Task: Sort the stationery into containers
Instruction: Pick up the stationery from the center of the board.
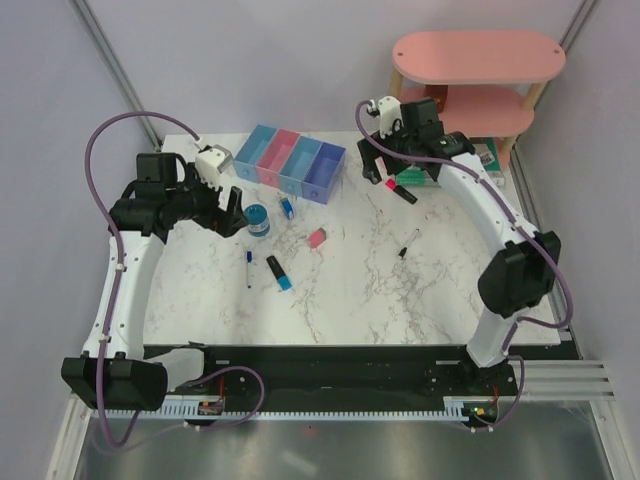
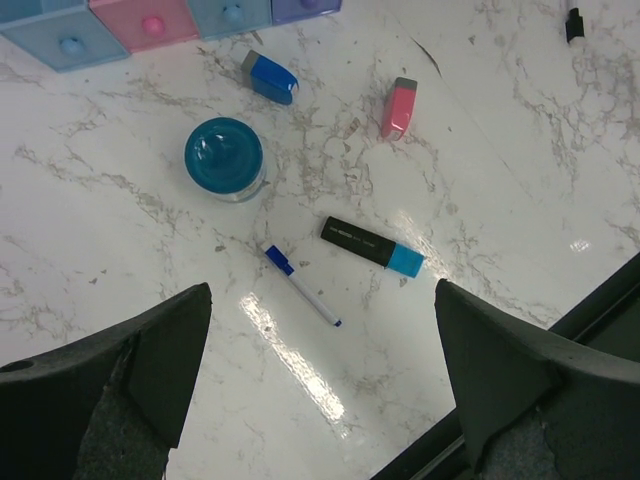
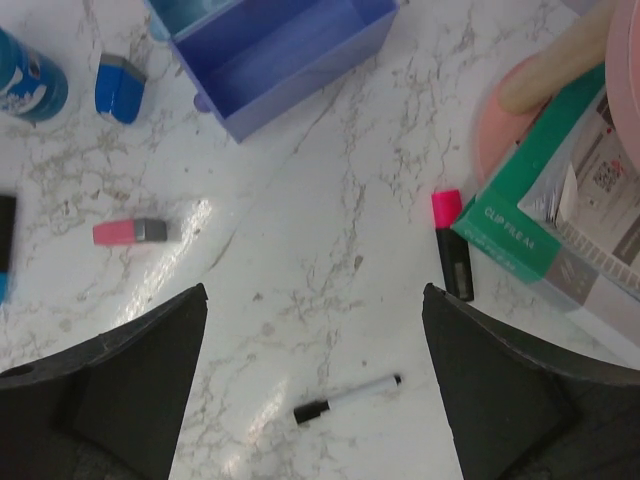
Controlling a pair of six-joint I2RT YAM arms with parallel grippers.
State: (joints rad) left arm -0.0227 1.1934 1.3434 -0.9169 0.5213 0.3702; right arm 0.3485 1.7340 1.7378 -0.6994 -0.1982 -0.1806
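Observation:
I keep moving my right gripper toward the blue eraser (image 1: 287, 208), since the eraser lies clear of the round blue jar and the bins, and then close on the eraser across its narrow sides (image 3: 120, 90).
Four joined bins (image 1: 290, 162), light blue, pink, light blue and purple-blue, stand at the back. On the marble lie a round blue jar, a blue eraser (image 1: 287, 208), a pink eraser (image 1: 317, 238), a blue-ended highlighter (image 1: 279, 273), a blue pen (image 1: 248, 268), a black pen (image 1: 409, 243) and a pink-ended highlighter (image 1: 398, 190). My left gripper (image 1: 232, 212) is open and empty above the blue pen (image 2: 300, 285), beside the round blue jar. My right gripper (image 1: 375, 165) is open and empty above bare marble, between the pink-ended highlighter (image 3: 452, 245) and the purple-blue bin (image 3: 290, 50).
A green-edged box (image 3: 560, 210) lies beside the pink-ended highlighter at the back right. A pink oval three-tier shelf (image 1: 478, 75) holds the box on its bottom tier. The table's front edge (image 2: 600, 300) is a dark strip.

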